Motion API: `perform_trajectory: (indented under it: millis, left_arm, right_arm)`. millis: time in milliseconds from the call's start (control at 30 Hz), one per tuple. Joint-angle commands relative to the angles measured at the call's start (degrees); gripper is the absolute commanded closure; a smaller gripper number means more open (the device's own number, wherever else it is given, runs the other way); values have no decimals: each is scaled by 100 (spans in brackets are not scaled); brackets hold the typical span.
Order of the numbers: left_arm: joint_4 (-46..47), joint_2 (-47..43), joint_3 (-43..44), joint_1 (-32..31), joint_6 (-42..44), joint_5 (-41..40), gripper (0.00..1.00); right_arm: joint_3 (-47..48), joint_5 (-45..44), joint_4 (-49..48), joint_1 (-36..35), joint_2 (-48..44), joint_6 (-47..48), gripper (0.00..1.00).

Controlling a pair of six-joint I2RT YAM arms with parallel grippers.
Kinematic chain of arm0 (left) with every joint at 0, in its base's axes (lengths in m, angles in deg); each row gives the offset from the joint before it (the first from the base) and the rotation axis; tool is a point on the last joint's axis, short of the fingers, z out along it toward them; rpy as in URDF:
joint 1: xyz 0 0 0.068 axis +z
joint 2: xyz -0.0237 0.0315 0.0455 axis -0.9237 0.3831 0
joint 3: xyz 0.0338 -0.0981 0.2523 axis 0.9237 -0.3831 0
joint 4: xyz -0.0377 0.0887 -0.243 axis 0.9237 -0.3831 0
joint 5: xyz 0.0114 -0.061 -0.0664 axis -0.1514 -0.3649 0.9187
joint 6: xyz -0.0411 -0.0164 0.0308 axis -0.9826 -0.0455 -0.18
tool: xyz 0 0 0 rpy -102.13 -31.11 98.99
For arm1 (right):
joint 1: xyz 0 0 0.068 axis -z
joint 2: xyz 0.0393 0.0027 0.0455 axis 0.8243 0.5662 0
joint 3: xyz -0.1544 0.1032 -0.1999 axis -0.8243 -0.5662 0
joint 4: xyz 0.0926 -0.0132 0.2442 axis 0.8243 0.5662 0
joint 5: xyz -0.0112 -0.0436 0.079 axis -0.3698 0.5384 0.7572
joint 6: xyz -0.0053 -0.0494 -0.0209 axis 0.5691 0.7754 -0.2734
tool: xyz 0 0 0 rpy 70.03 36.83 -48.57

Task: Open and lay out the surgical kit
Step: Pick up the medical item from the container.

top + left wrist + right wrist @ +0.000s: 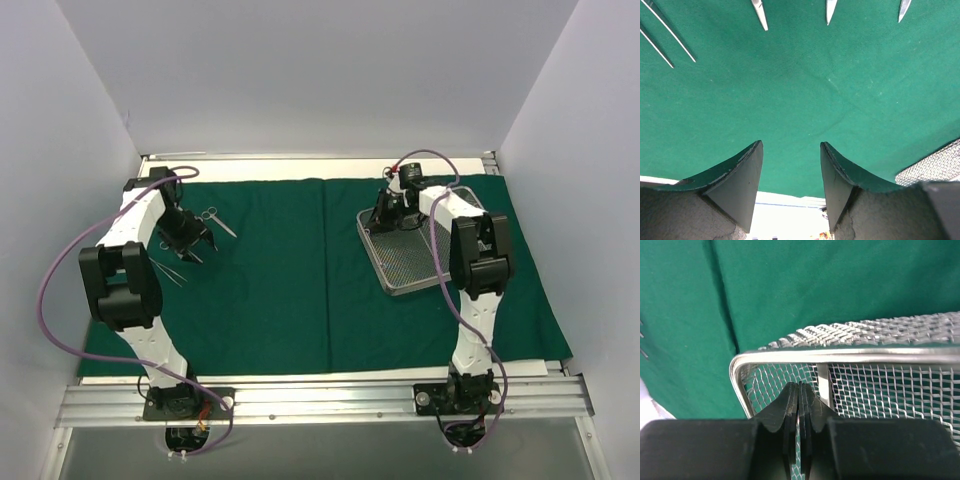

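Next, my right gripper opens, because its fingers are shut beside the steel instrument in the tray (824, 382). It should then close around the instrument (825, 392) before lifting it out.
The dark green drape (280, 290) lies spread flat over the table. The silver wire-mesh tray (425, 270) sits on its right half. Steel scissors (214, 218) and thin tweezers (166, 269) lie on the drape at the far left. My left gripper (198, 243) hovers open and empty between them. In the left wrist view (790, 145) it is over bare cloth, with tweezers (667, 35) and several instrument tips (760, 15) ahead. My right gripper (388, 220) is at the tray's far left corner. In the right wrist view it (800, 386) is shut just inside the tray rim (840, 356). Nothing shows between its jaws.
White walls close in the table on the left, back and right. A crease (326, 270) runs down the drape's middle. The metal rail (320, 400) with both arm bases lies along the near edge. A corner of the tray (935, 167) shows in the left wrist view.
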Motion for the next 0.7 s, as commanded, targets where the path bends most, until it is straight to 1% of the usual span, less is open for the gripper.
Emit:
perform_trajectory:
  millis: [0,100,267,400,433,500,533,667]
  left_arm:
    - [39,-141,190,15,16,155,42]
    - [48,-106,225,15,-11,164,42]
    - [92,0,313,-3,-28,216,42]
    - [171,70,339,-3,-90,287,42]
    - [180,79,348,-12,-107,304,42]
    - [197,114,418,-38,-108,322,42]
    - [189,140,436,-38,-116,322,42]
    - [259,158,454,-47,-134,357,42]
  right_arm:
    - [23,473,-2,13,141,-97,100]
    - [67,491,244,13,308,17,100]
    - [128,105,754,57,335,290,100]
    - [347,-457,1123,92,283,501,100]
    - [409,-797,1271,110,230,527,100]
    - [628,-1116,1395,119,55,624,100]
    - [716,-1413,1552,119,2,659,100]
    - [963,-1758,1809,136,-262,826,100]
